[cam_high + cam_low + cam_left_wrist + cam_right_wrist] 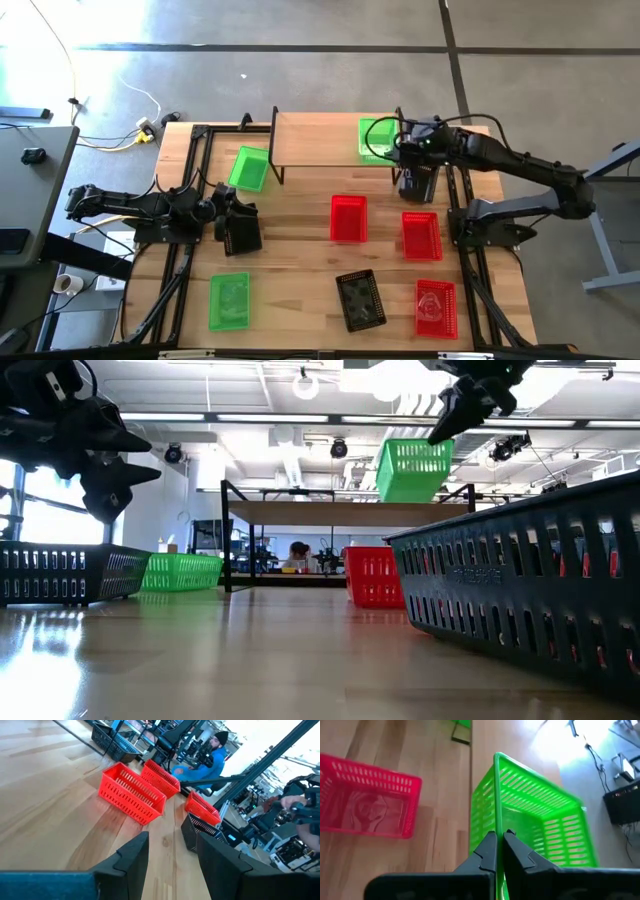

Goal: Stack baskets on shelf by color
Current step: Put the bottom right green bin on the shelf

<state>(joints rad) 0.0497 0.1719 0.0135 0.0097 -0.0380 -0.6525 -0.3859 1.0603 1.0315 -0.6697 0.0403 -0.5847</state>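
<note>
I should lower the green basket point(413, 470) next with my right gripper until its base sits flat and then let go, as it hangs open side up over a clear end of the shelf point(415, 514).
The shelf point(320, 135) stands at the table's far edge, a light plank on black legs. My right gripper point(499, 836) is over its right end, shut on a green basket point(375, 138). In the low view this basket point(412, 470) is tilted just above the plank point(300, 512). My left gripper point(172, 842) is open, raised at the table's left side above a black basket point(60, 575), touching nothing. Another green basket point(249, 168) sits by the shelf's left legs. My right gripper holds the green basket by the rim of one side wall point(496, 810). The wall is pinched with one finger point(489, 845) outside and the other inside. The fingers come from above, pointing down. The basket hangs tilted below them; whether a corner touches the plank I cannot tell.
On the table lie three red baskets point(348, 218), point(421, 235), point(436, 307), a black basket point(360, 300) near the front and a green one point(230, 300) at front left. A person in blue point(210, 755) sits in the room beyond.
</note>
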